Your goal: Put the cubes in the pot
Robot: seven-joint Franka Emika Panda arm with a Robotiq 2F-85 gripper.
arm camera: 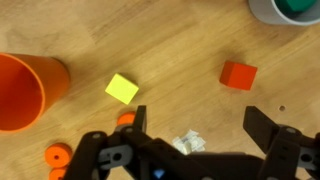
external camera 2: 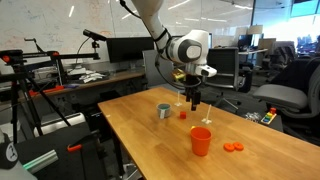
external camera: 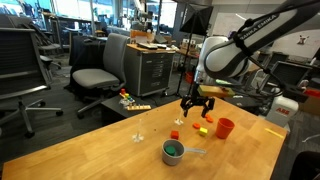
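The red cube lies off toward the pot from my open gripper, so my gripper should move to my left and get centred over the red cube as it goes down.
The pot (external camera: 173, 153) is a small grey saucepan near the table's front edge, with something green (external camera: 173, 149) inside it. It also shows in the other exterior view (external camera 2: 163, 111) and at the top right corner of the wrist view (arm camera: 272, 12). A yellow cube (arm camera: 122, 89) and a red cube (arm camera: 238, 75) lie on the wood, apart from each other. In an exterior view the red cube (external camera 2: 183, 114) lies beside the pot. My gripper (arm camera: 200, 125) hovers open and empty above the table between the two cubes, as both exterior views (external camera: 198, 106) (external camera 2: 193, 101) show.
A taller red-orange cup (arm camera: 20, 90) stands right of the yellow cube, seen in both exterior views (external camera: 225, 127) (external camera 2: 201, 140). Small orange pieces (arm camera: 57, 155) lie near it. A white paper scrap (arm camera: 186, 144) lies under the gripper. Office chairs stand beyond the table.
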